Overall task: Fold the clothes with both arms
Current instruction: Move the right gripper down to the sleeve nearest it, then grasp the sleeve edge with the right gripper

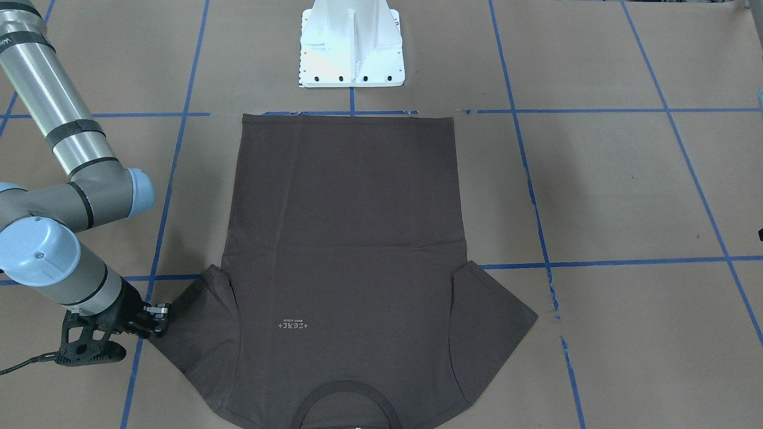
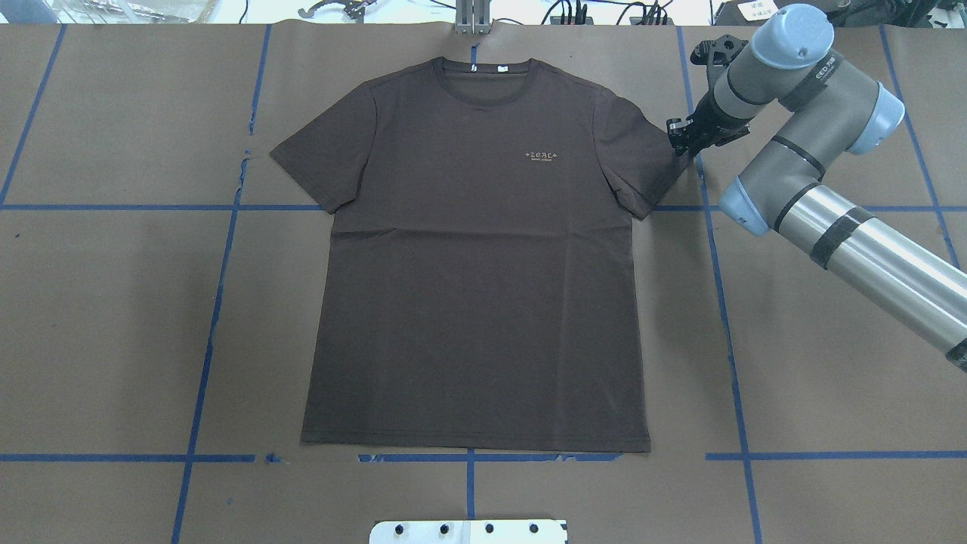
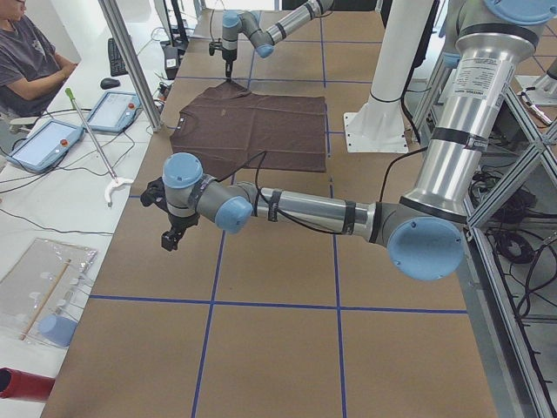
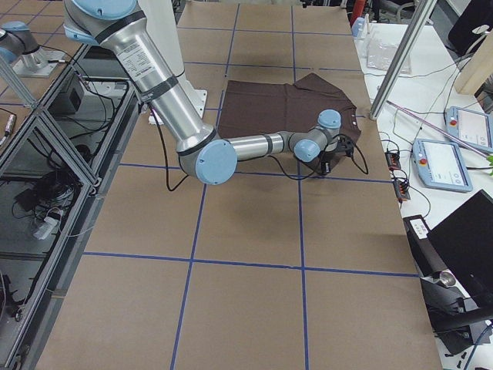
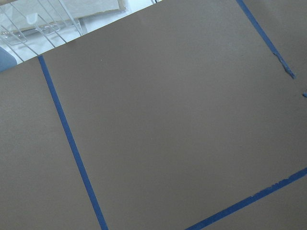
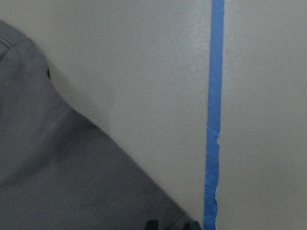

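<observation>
The robot's right gripper has its fingers only narrowly open above the sleeve's hem [image 6: 172, 224], which lies flat, so it should open them wide around the sleeve's corner [image 6: 185, 218] and pinch that corner before folding.
The dark brown-grey T-shirt [image 2: 476, 264] lies flat and spread out on the brown table, chest logo [image 2: 542, 156] up, collar [image 2: 483, 75] toward the far edge in the overhead view. It also shows in the front view [image 1: 346, 238]. My right gripper [image 2: 678, 136] is low at the outer corner of the shirt's right-hand sleeve [image 2: 638, 162]. In the right wrist view its fingertips [image 6: 152, 224] stand slightly apart at the sleeve's hem [image 6: 57, 182]. My left gripper [image 3: 170, 239] hangs over bare table, well away from the shirt; I cannot tell whether it is open.
The white pedestal base [image 1: 351, 47] stands just behind the shirt's bottom hem. Blue tape lines [image 2: 725, 302] grid the brown table. An operator [image 3: 26, 61] sits beside the table with tablets [image 3: 43, 144] and a metal post [image 3: 130, 61].
</observation>
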Controlling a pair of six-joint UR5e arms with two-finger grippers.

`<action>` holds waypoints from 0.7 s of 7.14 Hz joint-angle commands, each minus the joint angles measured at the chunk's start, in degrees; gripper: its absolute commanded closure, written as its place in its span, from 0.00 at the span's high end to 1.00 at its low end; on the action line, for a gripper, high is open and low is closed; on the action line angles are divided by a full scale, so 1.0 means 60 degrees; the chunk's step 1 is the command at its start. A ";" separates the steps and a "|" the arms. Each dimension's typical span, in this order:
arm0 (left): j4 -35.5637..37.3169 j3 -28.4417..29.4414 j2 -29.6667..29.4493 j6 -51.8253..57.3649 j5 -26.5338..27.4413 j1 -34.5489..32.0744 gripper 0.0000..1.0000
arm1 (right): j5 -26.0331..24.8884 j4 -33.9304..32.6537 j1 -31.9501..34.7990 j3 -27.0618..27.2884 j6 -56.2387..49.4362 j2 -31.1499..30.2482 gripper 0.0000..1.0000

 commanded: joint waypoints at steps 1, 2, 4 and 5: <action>0.0000 -0.0011 0.0000 -0.0016 0.0000 0.0011 1.00 | 0.0026 -0.0030 0.0000 0.0029 -0.0001 0.0035 0.05; 0.0000 0.0004 0.0000 -0.0016 0.0000 -0.0004 1.00 | 0.0026 -0.0030 0.0000 0.0044 -0.0015 0.0035 0.05; 0.0000 -0.0011 0.0000 -0.0016 0.0000 -0.0004 1.00 | 0.0026 -0.0030 0.0014 0.0030 -0.0001 0.0035 0.99; 0.0000 -0.0011 0.0000 -0.0016 0.0000 -0.0004 1.00 | 0.0040 -0.0044 0.0015 0.0015 -0.0001 0.0006 1.00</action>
